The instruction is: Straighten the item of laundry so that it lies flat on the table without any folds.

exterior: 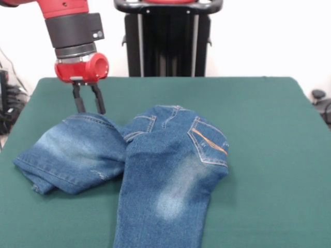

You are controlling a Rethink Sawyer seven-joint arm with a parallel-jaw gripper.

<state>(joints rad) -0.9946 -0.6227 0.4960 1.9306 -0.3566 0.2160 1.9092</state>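
Note:
The bent leg is folded close against the bunched waist (147, 123). The other leg (163, 206) will hang and trail along when I lift the jeans.
The blue denim jeans (165, 170) lie on the dark green table (269, 129), left of the middle. One leg runs toward the near edge and out of the picture. The other leg (72, 155) is bent sideways to the left and lies folded over, with its hem at the left. The waist and a back pocket with orange stitching (209, 142) are bunched at the far side. My gripper (89, 110) hangs tilted at the far edge of the bent leg. Its two black fingers stand apart, with nothing between them, and the tips are just at the denim's edge.
The black pedestal (168, 39) stands behind the table's far edge at the middle. Cables and dark gear (10, 98) lie off the table's left side, and a small dark object (319, 98) sits off its right side.

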